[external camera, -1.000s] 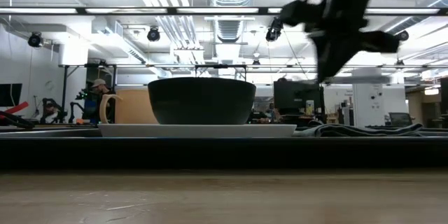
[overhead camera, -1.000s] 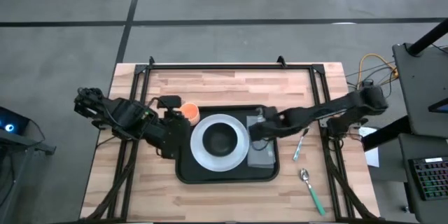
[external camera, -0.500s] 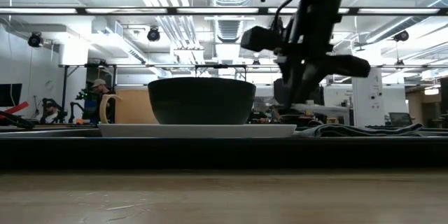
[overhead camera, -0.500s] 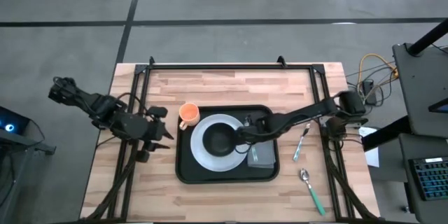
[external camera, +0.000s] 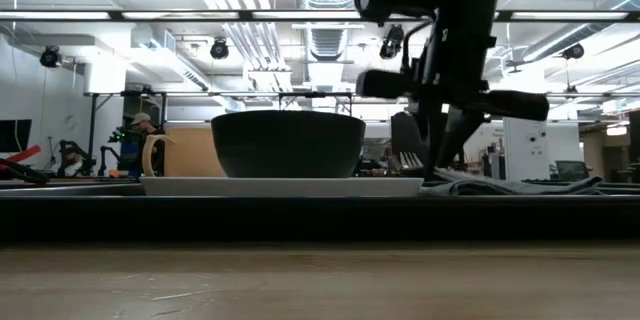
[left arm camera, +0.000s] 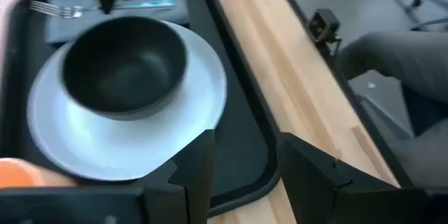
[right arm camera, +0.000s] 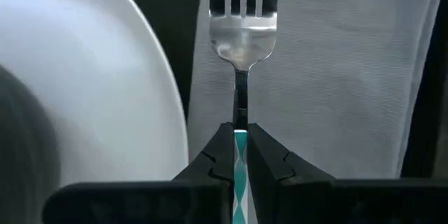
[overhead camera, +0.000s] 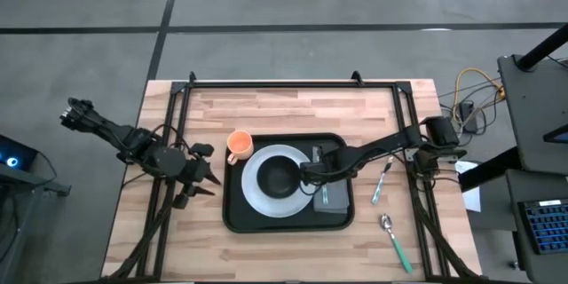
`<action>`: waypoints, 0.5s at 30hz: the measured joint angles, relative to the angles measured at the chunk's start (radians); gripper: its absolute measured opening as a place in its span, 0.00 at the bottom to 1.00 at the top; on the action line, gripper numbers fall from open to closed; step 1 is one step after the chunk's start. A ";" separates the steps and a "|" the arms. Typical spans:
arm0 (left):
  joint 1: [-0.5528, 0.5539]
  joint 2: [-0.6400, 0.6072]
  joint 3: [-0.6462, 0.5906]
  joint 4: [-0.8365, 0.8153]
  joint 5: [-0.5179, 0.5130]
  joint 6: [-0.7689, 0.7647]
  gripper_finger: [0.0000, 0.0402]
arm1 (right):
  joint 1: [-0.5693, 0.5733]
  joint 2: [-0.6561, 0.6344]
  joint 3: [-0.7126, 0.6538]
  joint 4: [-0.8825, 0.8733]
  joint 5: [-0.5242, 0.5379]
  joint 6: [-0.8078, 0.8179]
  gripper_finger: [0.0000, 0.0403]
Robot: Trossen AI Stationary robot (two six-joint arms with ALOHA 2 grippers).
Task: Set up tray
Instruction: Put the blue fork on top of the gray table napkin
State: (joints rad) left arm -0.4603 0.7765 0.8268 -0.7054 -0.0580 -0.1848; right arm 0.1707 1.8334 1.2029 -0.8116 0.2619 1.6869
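Note:
The fork (right arm camera: 243, 38) points straight along the grey napkin (overhead camera: 335, 200) and is clear of the white plate, so my right gripper should keep moving it down until it lies there, and then let go.
The black tray (overhead camera: 238, 217) holds a white plate (overhead camera: 255, 197) with a black bowl (overhead camera: 282, 177) on it. A grey napkin (overhead camera: 337, 200) lies on the tray to the right of the plate. An orange cup (overhead camera: 239, 145) stands at the tray's far left corner. My right gripper (right arm camera: 240, 129) is over the napkin beside the plate, shut on a fork (right arm camera: 240, 38) with a teal patterned handle. My left gripper (left arm camera: 241, 147) stands open and holding nothing, off the tray's left side (overhead camera: 206, 180). My right gripper pinches the fork between its two fingers where the teal handle meets the metal neck (right arm camera: 240, 115). The fingers come steeply from above. The fork lies about level just over the napkin, tines (left arm camera: 59, 7) toward the table's far edge. Whether it touches the napkin cannot be told.
A spoon with a green handle (overhead camera: 391, 238) and another utensil (overhead camera: 382, 182) lie on the wood to the right of the tray. A black frame (overhead camera: 266, 82) runs along the table's far and side edges. Bare wood lies near and far of the tray.
My left gripper has drawn back from the orange cup toward the table's left and near edges and has sunk; the cup stays put. My right gripper has carried the fork toward the plate and down onto the napkin's left part, staying shut on it.

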 joint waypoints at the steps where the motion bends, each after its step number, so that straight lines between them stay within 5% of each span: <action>1: 0.000 -0.006 -0.022 0.027 0.017 0.000 0.34 | 0.000 0.002 -0.002 0.000 0.000 0.004 0.02; 15: 0.000 -0.139 -0.271 0.302 0.085 -0.013 0.34 | 0.002 0.030 -0.051 0.102 -0.009 0.017 0.02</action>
State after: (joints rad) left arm -0.4606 0.6374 0.5556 -0.4032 0.0265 -0.1974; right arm 0.1725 1.8635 1.1516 -0.7094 0.2531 1.7042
